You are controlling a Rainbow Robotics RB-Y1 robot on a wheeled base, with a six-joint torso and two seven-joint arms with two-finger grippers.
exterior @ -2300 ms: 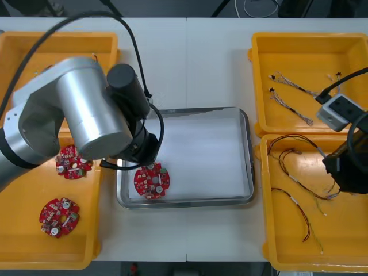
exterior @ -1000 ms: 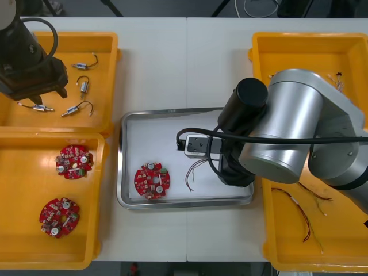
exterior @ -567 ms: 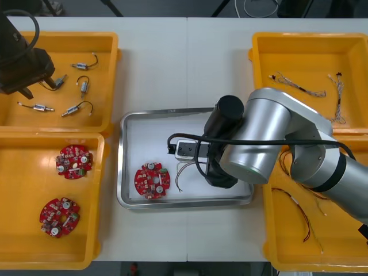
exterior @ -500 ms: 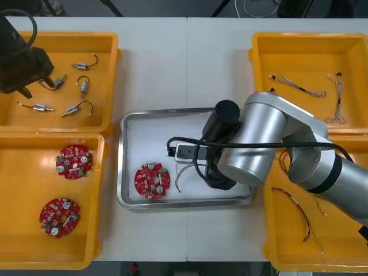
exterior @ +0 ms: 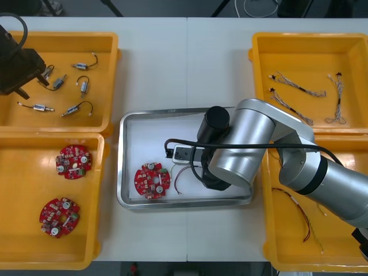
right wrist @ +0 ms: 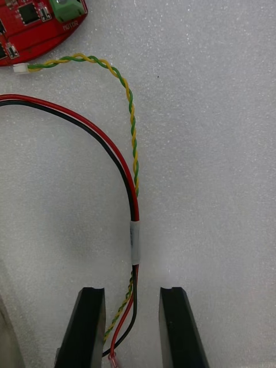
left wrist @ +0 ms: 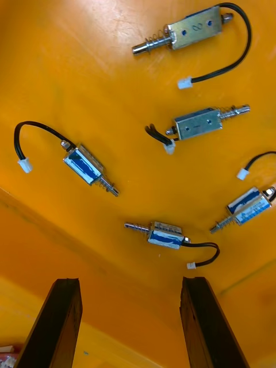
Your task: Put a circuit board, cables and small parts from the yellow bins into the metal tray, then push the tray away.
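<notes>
I see black wires (left wrist: 35,125) hooking around from the end of the small metal part (left wrist: 85,164), so they will come along still curved when I lift it into the tray.
The metal tray (exterior: 190,123), white inside, holds a round red circuit board (exterior: 152,180) and a cable (exterior: 177,179) of red, black and twisted yellow-green wires. My right arm (exterior: 241,149) reaches low over the tray. In the right wrist view my right gripper (right wrist: 132,293) stands open, and the cable (right wrist: 133,144) lies loose on the tray floor (right wrist: 218,144) between its fingers, its far end beside the board (right wrist: 40,17). My left gripper (left wrist: 131,282) hangs open above several small metal parts (left wrist: 162,234) in the far left yellow bin (exterior: 57,40).
The near left bin (exterior: 23,253) holds two more circuit boards (exterior: 72,162). Thin cables (exterior: 293,86) lie in the far right bin, and red and yellow cables (exterior: 299,207) in the near right bin, partly under my right arm.
My right gripper has opened and let go of the cable, which now lies in the tray; the right arm moved far left and down. The left arm moved far left over the far bin.
</notes>
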